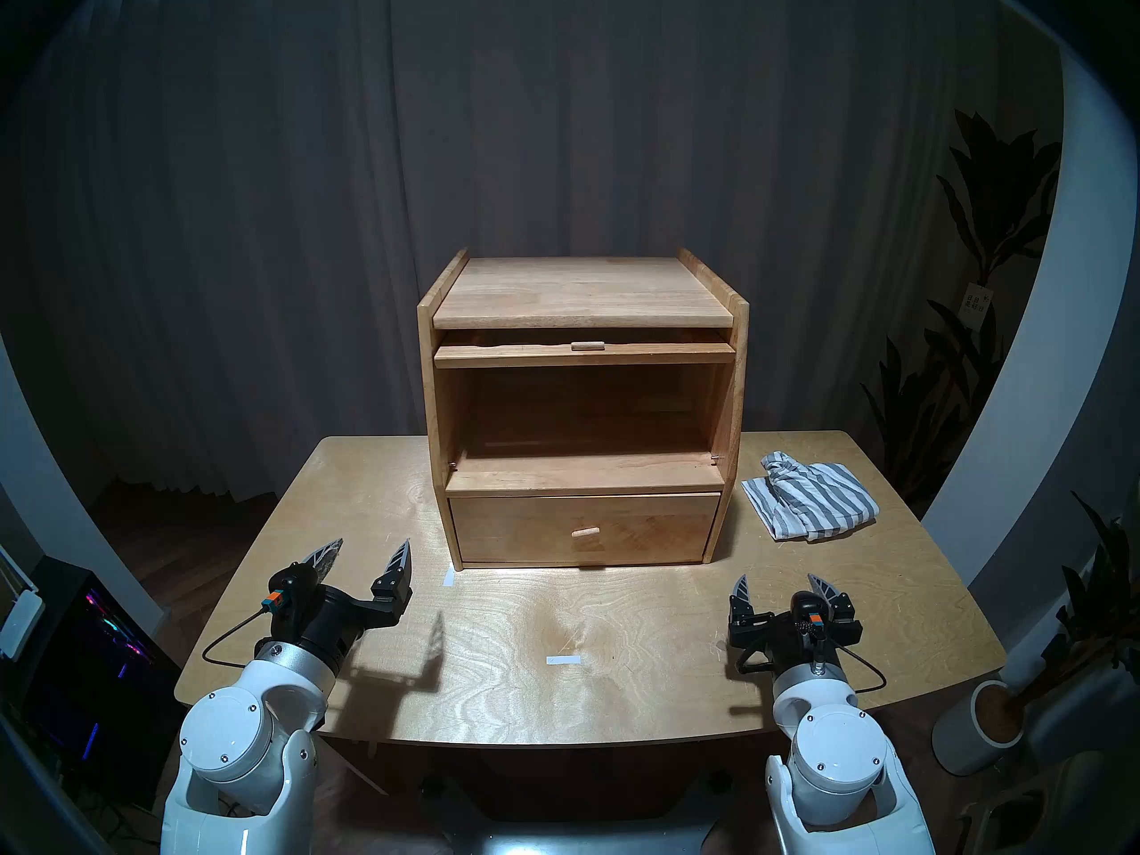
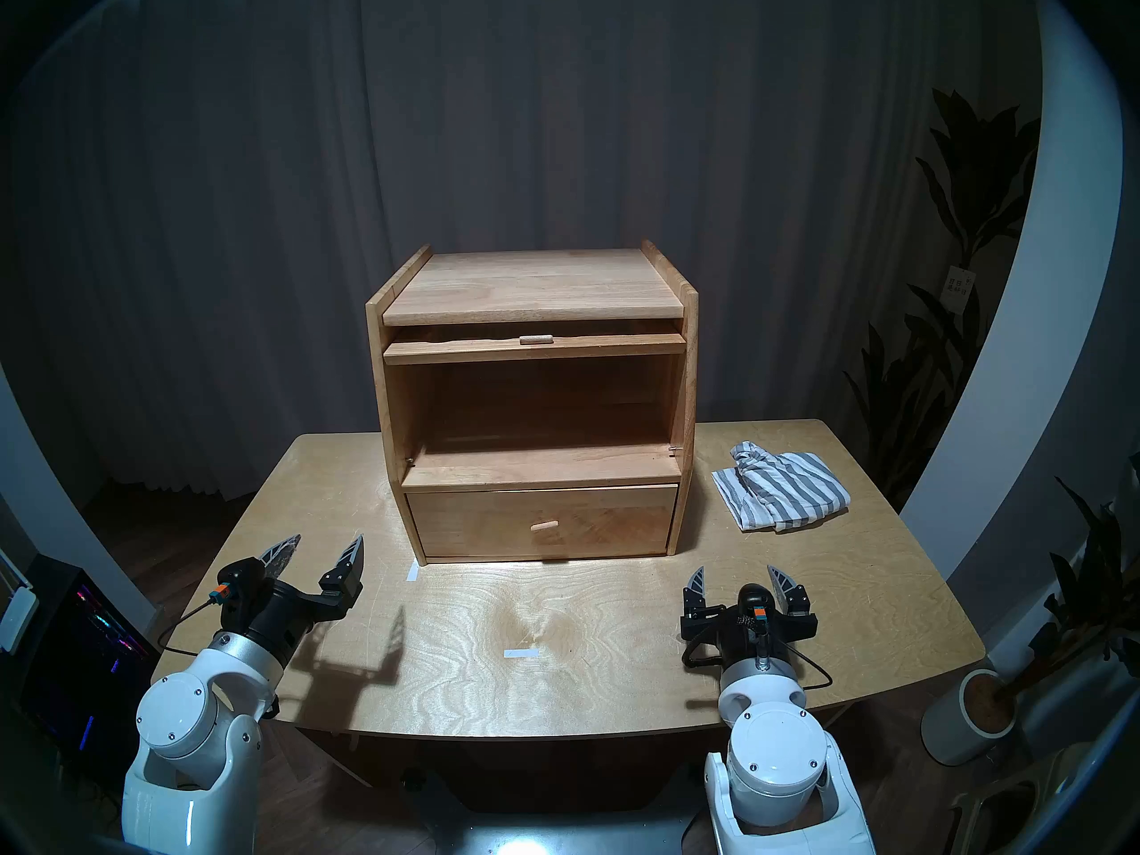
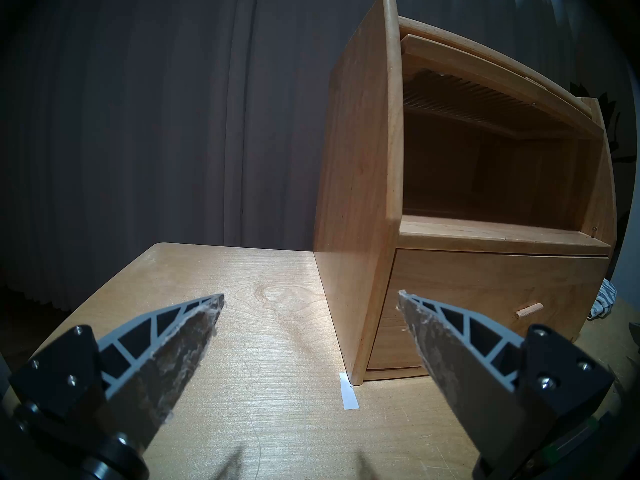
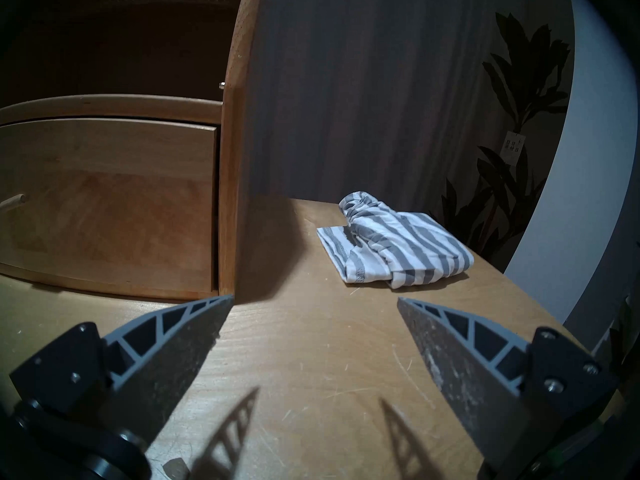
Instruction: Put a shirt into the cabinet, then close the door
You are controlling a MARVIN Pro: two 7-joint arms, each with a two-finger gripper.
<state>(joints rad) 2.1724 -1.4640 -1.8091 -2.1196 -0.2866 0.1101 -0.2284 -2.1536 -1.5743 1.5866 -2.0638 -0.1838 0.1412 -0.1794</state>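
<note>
A twisted roll lies across the shirt's folds. When I lift the shirt, its loose flat end should hang down while the bundle stays together.
The light-wood cabinet stands at the back middle of the table. Its large compartment is open and holds nothing I can see. The door is lifted and slid in flat under the top, only its front edge and peg handle showing. The grey-and-white striped shirt lies folded on the table right of the cabinet. My left gripper hovers open off the cabinet's front left corner. My right gripper is open, short of the shirt.
The shut drawer with a peg handle sits under the compartment. White tape marks lie on the wooden table. Potted plants stand right of the table, and a lit computer case on the floor at left.
</note>
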